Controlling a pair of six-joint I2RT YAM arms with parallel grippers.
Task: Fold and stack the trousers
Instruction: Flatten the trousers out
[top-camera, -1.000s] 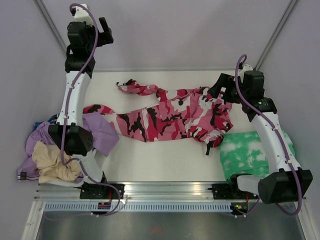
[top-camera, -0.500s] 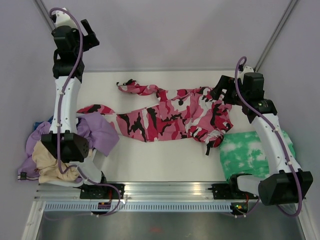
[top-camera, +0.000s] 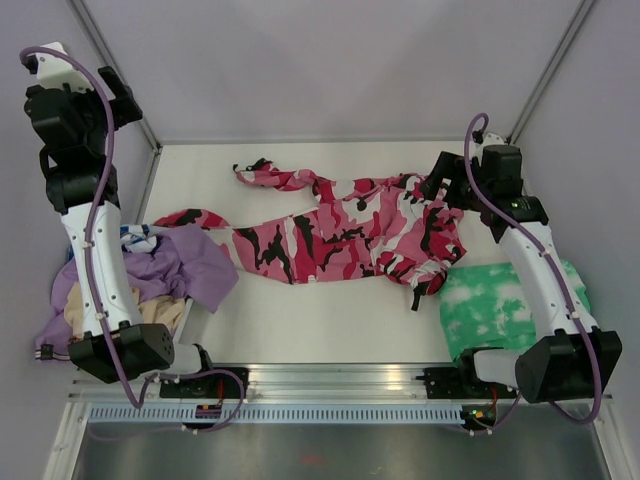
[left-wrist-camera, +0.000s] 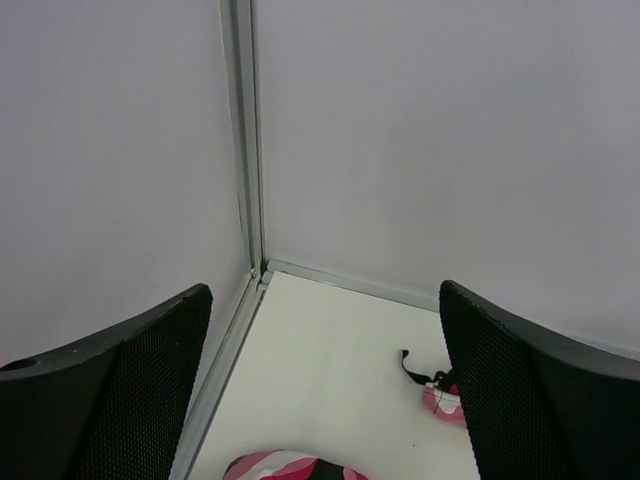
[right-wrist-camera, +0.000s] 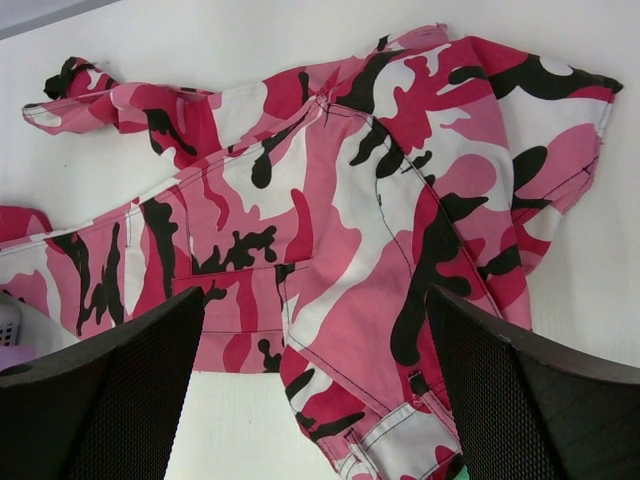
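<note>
The far leg (top-camera: 302, 182) is crumpled and bent, so next my left gripper grabs its cuff (top-camera: 258, 173) and draws the leg straight while my right gripper grips the waist.
The pink, red, white and black camouflage trousers (top-camera: 340, 232) lie spread across the middle of the white table, waist at the right, both legs running left. My right gripper (top-camera: 442, 186) hangs open over the waist end; its wrist view looks down on the seat and pockets (right-wrist-camera: 350, 230) between the two open fingers. My left gripper (top-camera: 112, 92) is raised high at the far left corner, open and empty. Its wrist view shows one leg end (left-wrist-camera: 285, 465) and the other leg's cuff with a black tie (left-wrist-camera: 432, 388) on the table below.
A green-and-white tie-dye garment (top-camera: 500, 308) lies at the right near edge. A heap of lilac and beige clothes (top-camera: 150, 285) sits at the left edge, beside the left arm. The enclosure's metal corner post (left-wrist-camera: 243, 140) and grey walls stand close to the left gripper.
My left arm has swung up and to the left, away from the table's back edge toward the left wall. The right arm and the trousers have stayed put.
</note>
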